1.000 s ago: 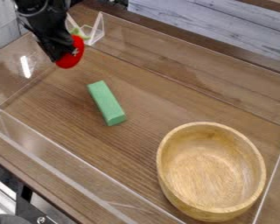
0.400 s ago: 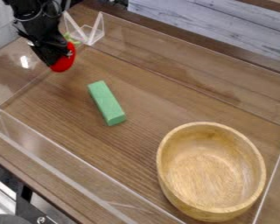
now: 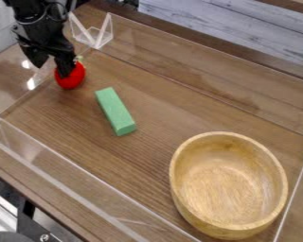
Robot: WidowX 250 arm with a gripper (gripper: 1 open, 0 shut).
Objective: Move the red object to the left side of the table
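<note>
My open fingers are off-centre at the red object's edge (image 3: 58, 72) near the clear side, so next I need to move them over the red object's middle (image 3: 71, 76) before I close.
The red object (image 3: 71, 76), a small rounded red toy fruit, rests on the brown wood-grain table (image 3: 180, 104) near its far left corner. My black gripper (image 3: 48, 60) hangs right above and just left of it, pointing steeply down. Its jaws stand open with one finger on each side of the fruit's upper left part, and they do not squeeze it. The arm covers part of the fruit's top.
A green rectangular block (image 3: 115, 111) lies a little right of and nearer than the fruit. A round light wooden bowl (image 3: 229, 182) stands at the front right. Low clear acrylic walls (image 3: 22, 95) edge the table, close to the gripper's left.
The gripper came down and slightly left with the red fruit shut between its fingers, then opened. The fruit now sits on the table instead of hanging in the grip.
</note>
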